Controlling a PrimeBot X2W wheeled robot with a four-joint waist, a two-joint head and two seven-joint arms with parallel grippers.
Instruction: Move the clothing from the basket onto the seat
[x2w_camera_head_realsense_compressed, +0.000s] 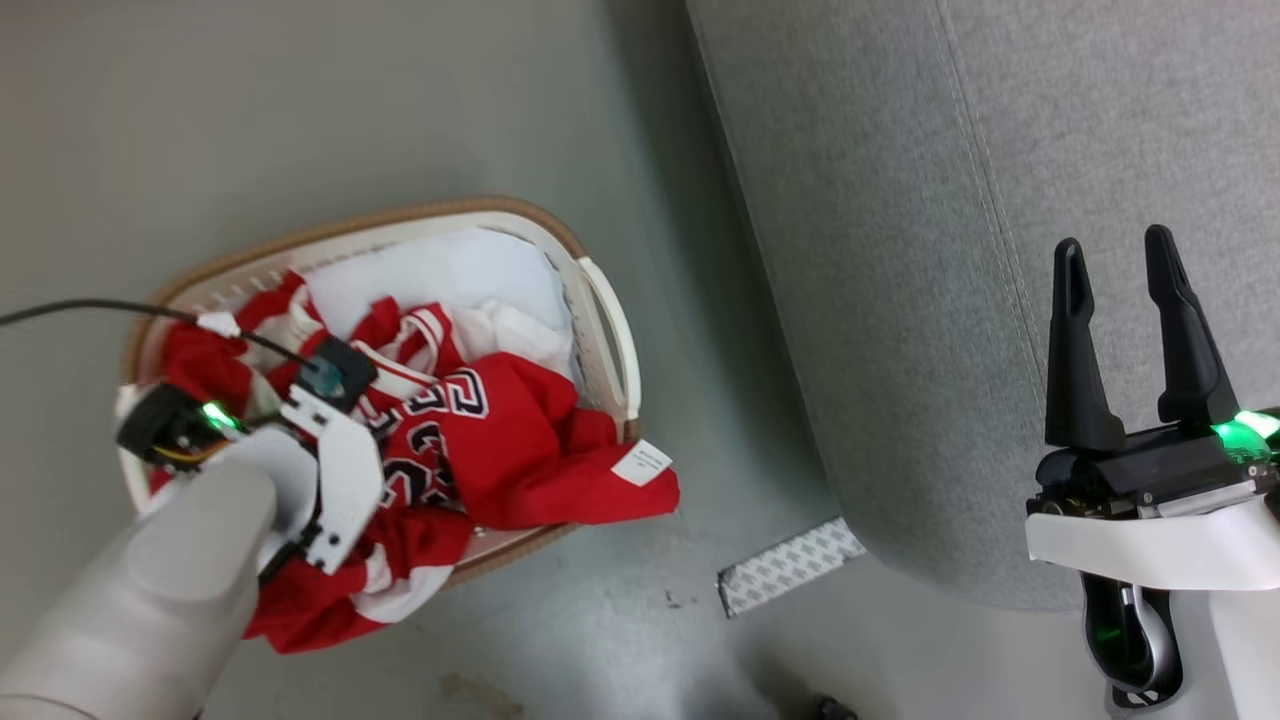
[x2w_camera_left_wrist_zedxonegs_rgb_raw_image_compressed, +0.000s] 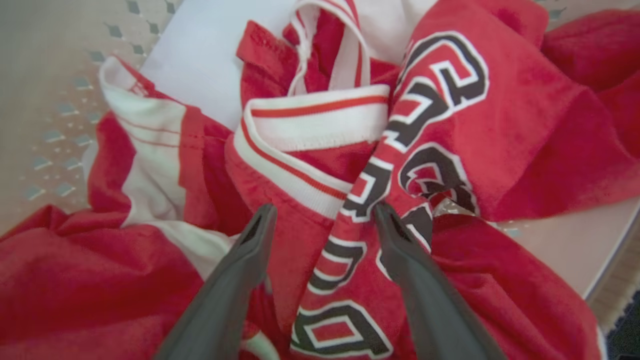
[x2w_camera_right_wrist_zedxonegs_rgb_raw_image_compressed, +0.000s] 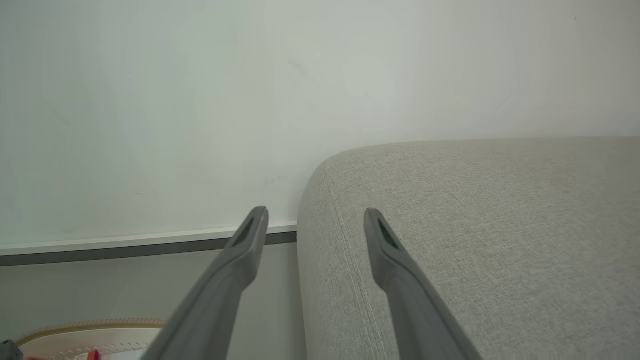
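The white cloth liner (x2w_camera_head_realsense_compressed: 450, 278) goes in under the red jersey (x2w_camera_head_realsense_compressed: 516, 438), so I expect more of the liner to show there when I lift the jersey.
The basket (x2w_camera_head_realsense_compressed: 604, 300) stands on the floor left of the seat (x2w_camera_head_realsense_compressed: 900, 250). In it lies the clothing: a red jersey (x2w_camera_head_realsense_compressed: 530, 440) with black white-outlined letters and a red garment with broad white stripes (x2w_camera_head_realsense_compressed: 390, 590) that spills over the near rim. My left arm reaches down into the basket. In the left wrist view my left gripper (x2w_camera_left_wrist_zedxonegs_rgb_raw_image_compressed: 324, 212) is open, its tips down at the jersey (x2w_camera_left_wrist_zedxonegs_rgb_raw_image_compressed: 500, 130), with a lettered fold between the fingers and the striped garment (x2w_camera_left_wrist_zedxonegs_rgb_raw_image_compressed: 150, 165) to the left. My right gripper (x2w_camera_head_realsense_compressed: 1113, 245) hangs open and empty over the seat (x2w_camera_right_wrist_zedxonegs_rgb_raw_image_compressed: 475, 225).
The white cloth liner (x2w_camera_head_realsense_compressed: 450, 275) shows at the basket's far end. A grey-and-white patterned strip (x2w_camera_head_realsense_compressed: 790, 565) lies on the floor by the seat's corner. A black cable (x2w_camera_head_realsense_compressed: 100, 305) runs to my left wrist. A wall and baseboard (x2w_camera_right_wrist_zedxonegs_rgb_raw_image_compressed: 125, 245) stand behind the seat.
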